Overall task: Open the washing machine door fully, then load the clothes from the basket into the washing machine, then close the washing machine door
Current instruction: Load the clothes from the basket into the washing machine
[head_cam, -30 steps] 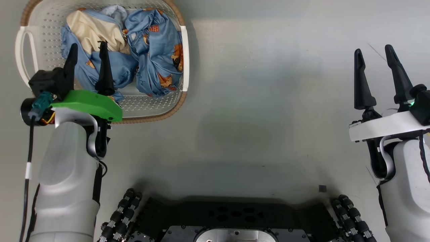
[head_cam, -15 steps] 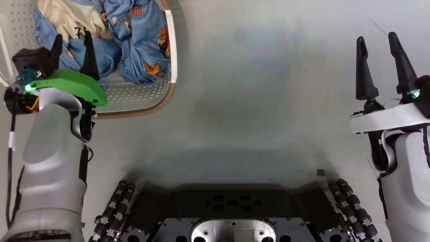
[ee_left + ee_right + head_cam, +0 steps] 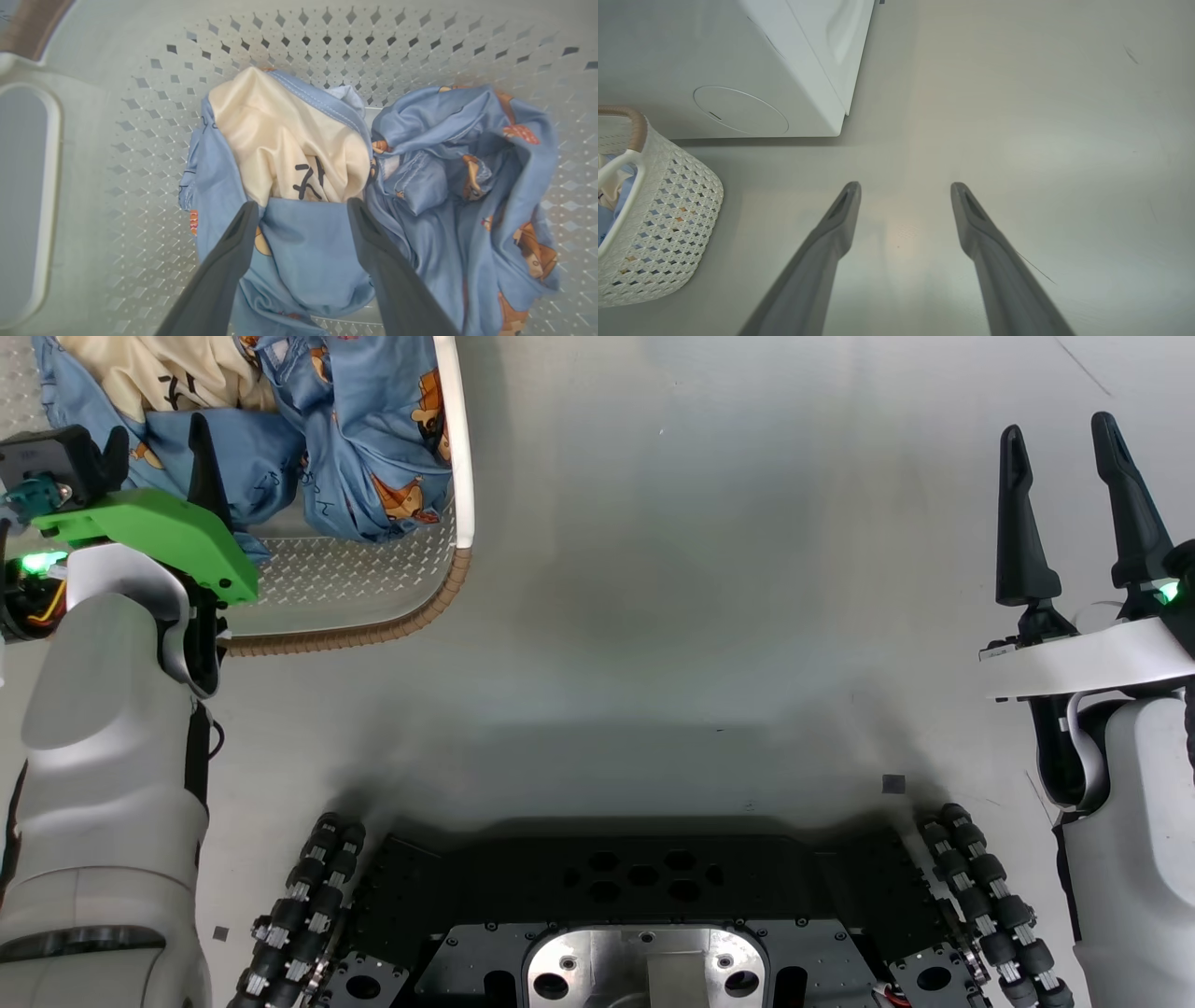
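Observation:
I expect the bunched blue clothes [image 3: 375,454] to stay in the basket when I lift the cream panel, because a gap [image 3: 371,115] splits the heap beside the cream panel.
The cream-white perforated basket [image 3: 355,583] stands on the floor at the upper left of the head view, with the light blue printed clothes [image 3: 364,439] heaped inside. My left gripper [image 3: 157,441] hangs open over the basket. In the left wrist view its fingers [image 3: 302,205] straddle a blue fold of the clothes [image 3: 303,242] just below the cream panel, inside the basket [image 3: 140,140]. My right gripper [image 3: 1057,427] is open and empty over bare floor at the right. Its wrist view shows the gripper [image 3: 904,187], the washing machine [image 3: 691,42] and the basket [image 3: 668,200]. The washing machine door is out of view.
The washing machine's round service flap [image 3: 740,110] sits low on its front, just behind the basket. My dark wheeled base [image 3: 644,905] fills the bottom of the head view. Grey floor [image 3: 728,569] stretches between the basket and the right arm.
The head camera has moved, so the basket and left arm now sit further up and left in the picture. Both grippers stay open, and the left one keeps its place over the clothes.

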